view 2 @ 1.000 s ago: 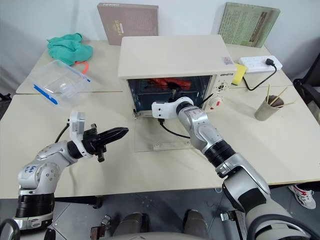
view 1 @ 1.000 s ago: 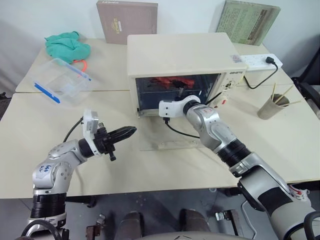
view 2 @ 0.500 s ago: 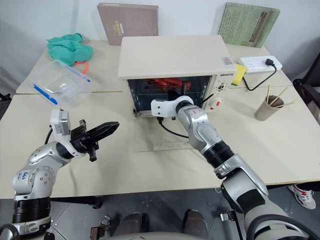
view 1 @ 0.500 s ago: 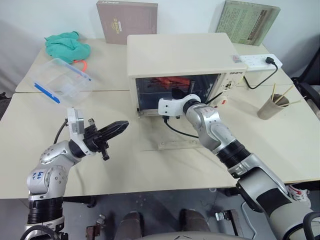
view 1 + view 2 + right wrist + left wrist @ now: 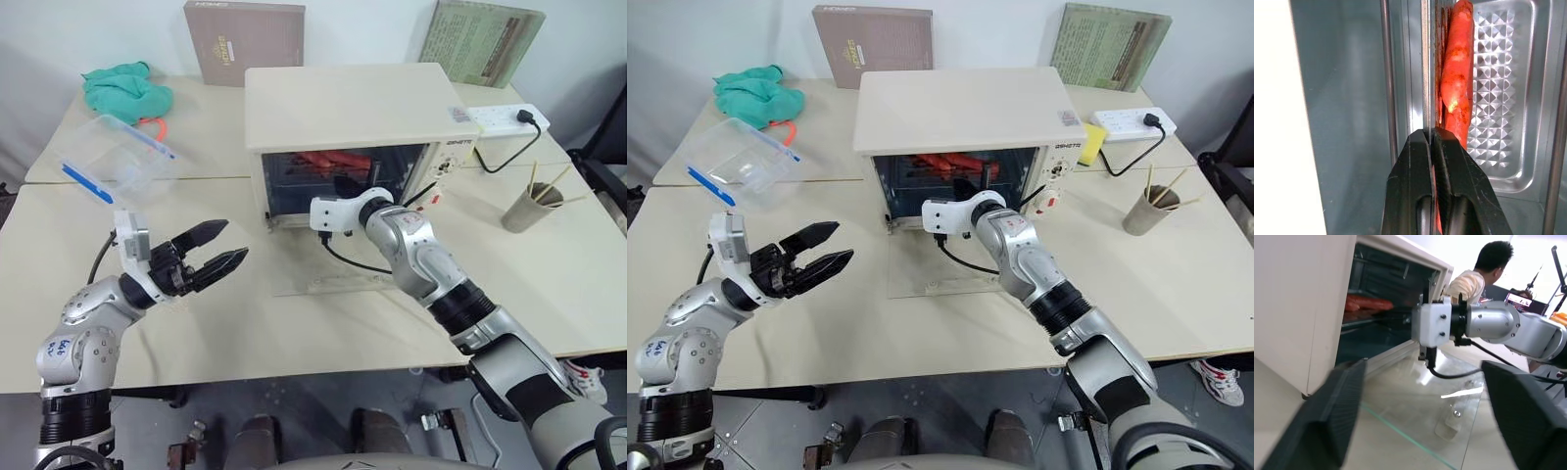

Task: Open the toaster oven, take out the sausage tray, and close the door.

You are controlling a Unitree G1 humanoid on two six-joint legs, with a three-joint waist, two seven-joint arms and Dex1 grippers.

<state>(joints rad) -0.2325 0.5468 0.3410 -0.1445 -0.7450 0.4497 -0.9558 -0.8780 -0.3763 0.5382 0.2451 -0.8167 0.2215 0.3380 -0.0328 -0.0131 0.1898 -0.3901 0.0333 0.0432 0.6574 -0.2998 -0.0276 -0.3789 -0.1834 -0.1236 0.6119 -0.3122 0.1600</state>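
The sausages [image 5: 338, 159] lie loose on the silver tray [image 5: 312, 171], so they will slide towards my right gripper when the tray tilts, but still come along when I carry the tray by its rim.
The cream toaster oven [image 5: 343, 103] stands at the middle of the table. Its glass door [image 5: 328, 266] lies folded down flat on the tabletop in front of it. Inside, the silver sausage tray [image 5: 1498, 73] holds red-orange sausages [image 5: 1457, 73], which also show in the head view [image 5: 328, 159]. My right gripper [image 5: 1431, 133] reaches into the oven mouth [image 5: 350, 184] and is shut on the tray's front rim, beside one sausage. My left gripper [image 5: 233, 241] hovers over the table left of the door, open and holding nothing.
A clear plastic box with blue clips [image 5: 113, 157] and a green cloth [image 5: 122, 90] lie at the far left. A paper cup with sticks [image 5: 529, 208] and a power strip [image 5: 505, 119] are to the right. A person [image 5: 1474, 274] is off to the right of the table.
My left gripper has opened wide and drawn back to the left, away from the door. My right arm stays in the oven mouth.
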